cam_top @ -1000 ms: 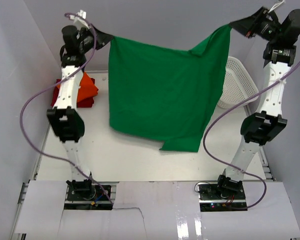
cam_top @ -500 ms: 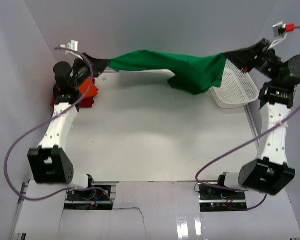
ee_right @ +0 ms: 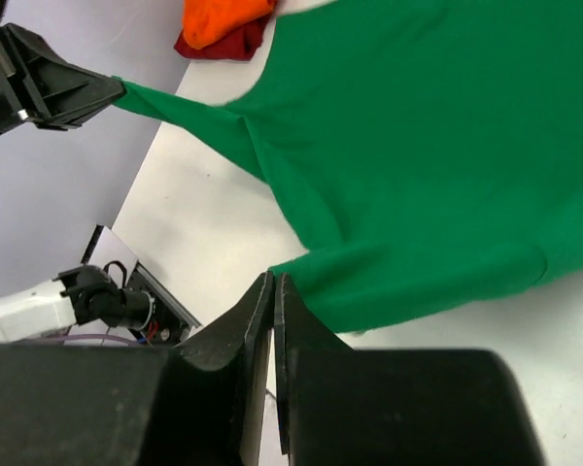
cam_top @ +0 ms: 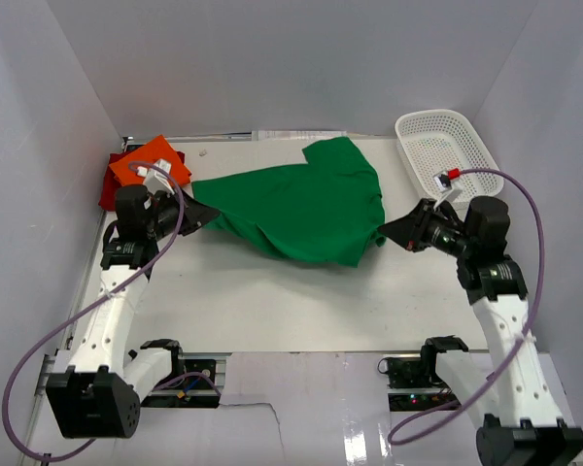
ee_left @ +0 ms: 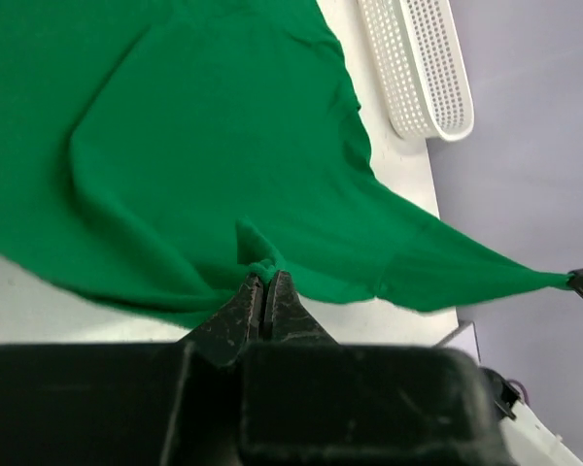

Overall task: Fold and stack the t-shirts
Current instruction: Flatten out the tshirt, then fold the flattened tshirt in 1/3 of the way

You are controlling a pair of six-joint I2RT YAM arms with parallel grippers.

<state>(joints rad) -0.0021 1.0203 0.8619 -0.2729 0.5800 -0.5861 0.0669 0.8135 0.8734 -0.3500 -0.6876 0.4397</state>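
Observation:
My left gripper should pull the t-shirt's corner toward the table's front (cam_top: 198, 301) to spread the cloth before folding, because the green t-shirt's near side (cam_top: 277, 250) sags in loose folds.
The green t-shirt (cam_top: 296, 206) lies spread and rumpled across the middle of the table, stretched between both grippers. At its left corner my left gripper (cam_top: 200, 216) is shut on a pinch of cloth; the left wrist view shows the jaws (ee_left: 264, 278) closed on a bunched edge of the green t-shirt (ee_left: 194, 146). My right gripper (cam_top: 386, 234) is shut on the right corner, and in the right wrist view its tips (ee_right: 274, 280) meet at the hem of the green t-shirt (ee_right: 418, 146). A folded orange t-shirt (cam_top: 150, 164) rests on a dark red t-shirt (cam_top: 110, 190) at the back left.
A white mesh basket (cam_top: 445, 146) stands at the back right corner, also seen in the left wrist view as the basket (ee_left: 418, 68). Grey walls close in the table on three sides. Purple cables loop beside each arm.
Both arms have come down and toward the near side, lowering the green t-shirt from hanging high in the air onto the table. Both grips have stayed shut on its corners.

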